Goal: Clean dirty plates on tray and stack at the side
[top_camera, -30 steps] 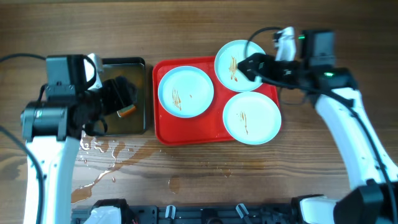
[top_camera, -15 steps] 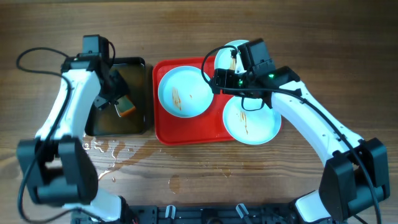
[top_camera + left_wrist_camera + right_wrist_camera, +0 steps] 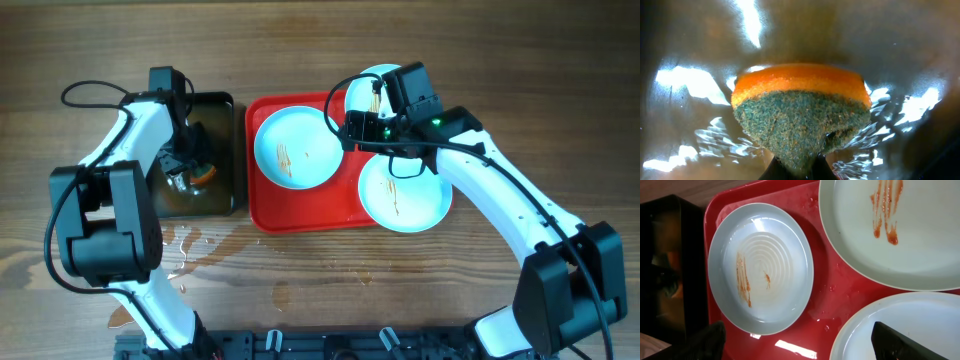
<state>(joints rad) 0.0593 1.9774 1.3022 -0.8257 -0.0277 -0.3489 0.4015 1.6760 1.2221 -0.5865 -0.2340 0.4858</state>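
The streaked plate (image 3: 296, 149) next to the black pan is loose on the red tray, so next my right gripper grips its rim (image 3: 340, 157) before my left gripper wipes it.
The red tray (image 3: 300, 208) holds three pale turquoise plates with brown-red streaks: one on the left (image 3: 298, 148), one at the back right (image 3: 372, 95) half under my right arm, one at the front right (image 3: 404, 190). My right gripper (image 3: 372, 135) hovers open above the tray's middle. In the right wrist view its fingertips (image 3: 707, 342) stand wide apart over the tray (image 3: 840, 290), between the left plate (image 3: 760, 267) and the front right plate (image 3: 900, 325). My left gripper (image 3: 183, 170) is down in the black pan, shut on the orange and green sponge (image 3: 800, 107).
The black pan (image 3: 225, 110) stands just left of the tray and holds brownish water (image 3: 685, 125). Spilled water (image 3: 170, 240) lies on the wooden table in front of the pan. Cables trail behind both arms.
My left gripper went down into the pan and shut on the sponge. My right arm moved down and sideways toward the tray's middle and has since held still.
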